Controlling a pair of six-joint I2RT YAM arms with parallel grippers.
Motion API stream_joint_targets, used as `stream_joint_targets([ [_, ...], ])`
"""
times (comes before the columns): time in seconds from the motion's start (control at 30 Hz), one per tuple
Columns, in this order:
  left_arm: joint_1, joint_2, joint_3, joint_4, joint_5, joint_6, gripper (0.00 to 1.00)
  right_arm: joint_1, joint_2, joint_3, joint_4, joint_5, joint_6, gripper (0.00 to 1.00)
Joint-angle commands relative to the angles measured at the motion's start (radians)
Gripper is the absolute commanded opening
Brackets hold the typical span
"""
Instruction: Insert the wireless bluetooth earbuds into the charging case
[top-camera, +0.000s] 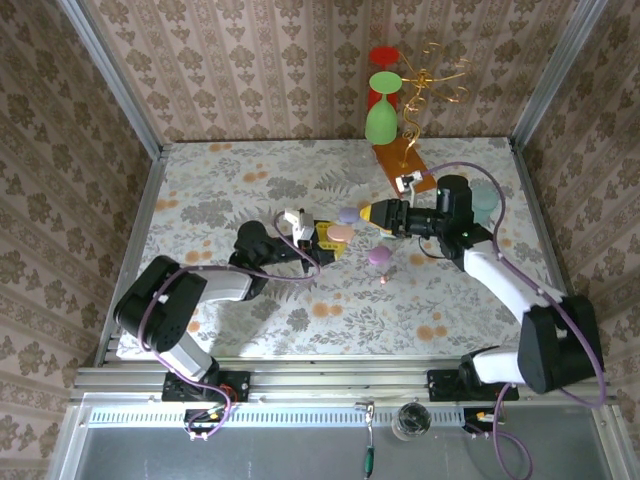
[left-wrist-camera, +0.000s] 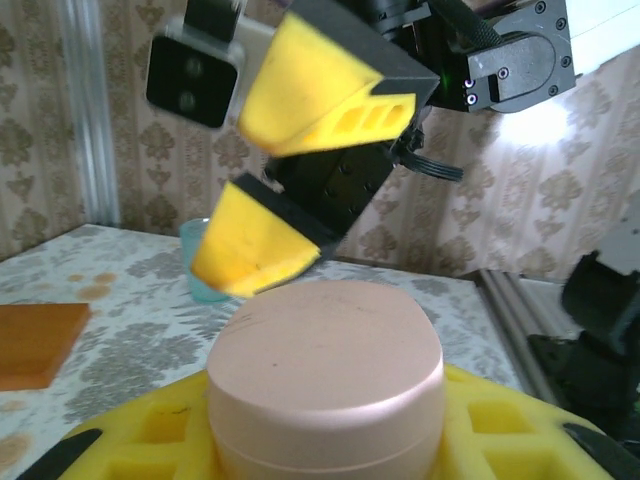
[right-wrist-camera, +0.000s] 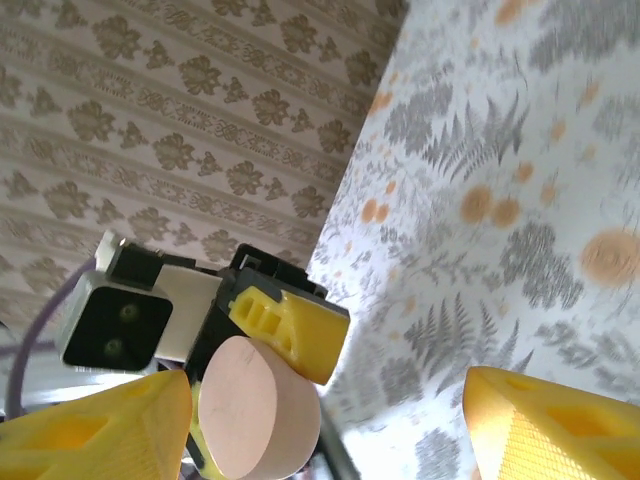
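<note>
The pink charging case (top-camera: 341, 233) in my left gripper is shut. My right gripper should swing the lid (right-wrist-camera: 240, 408) open first and then get the tiny pink earbud.
A pale pink pebble-shaped charging case (top-camera: 341, 232) is held well above the table's middle, with my left gripper (top-camera: 328, 240) shut on it. In the left wrist view the case (left-wrist-camera: 325, 370) sits with its lid closed between my left gripper's (left-wrist-camera: 325, 445) yellow fingers. My right gripper (top-camera: 368, 214) faces it from the right, jaws apart, its fingers (left-wrist-camera: 300, 90) still a short gap away from the case. In the right wrist view my right gripper (right-wrist-camera: 330, 430) stands open with nothing held and the pink case (right-wrist-camera: 255, 410) near its left finger. A tiny pink earbud (top-camera: 388, 279) lies on the table.
A lilac case (top-camera: 348, 215) and a purple case (top-camera: 379, 256) lie close to the grippers. At the back stand a green glass (top-camera: 381, 110), a red glass (top-camera: 383, 58) and a gold wire ornament on an orange board (top-camera: 398, 157). A teal cup (top-camera: 483, 200) is at the right.
</note>
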Motion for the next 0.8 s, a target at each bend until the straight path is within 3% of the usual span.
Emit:
stream_joint_targets([
  [0.0,0.001,-0.06,-0.027,0.031,0.086,-0.094,0.35,0.053,-0.097,-0.002,-0.156,0.115,-0.383,0.75],
  [0.13,0.0,-0.084,-0.042,0.032,0.095,-0.114,0.35,0.168,-0.191,-0.025,-0.195,0.232,-0.628,0.8],
  [0.27,-0.008,-0.085,-0.033,0.032,0.11,-0.126,0.34,0.241,-0.2,-0.011,-0.217,0.252,-0.731,0.81],
  [0.53,-0.024,-0.091,-0.016,0.032,0.125,-0.123,0.34,0.285,-0.156,0.004,-0.219,0.284,-0.805,0.82],
  [0.77,-0.026,-0.099,-0.033,0.032,0.158,-0.067,0.34,0.255,-0.166,-0.011,-0.128,0.425,-0.673,0.78],
])
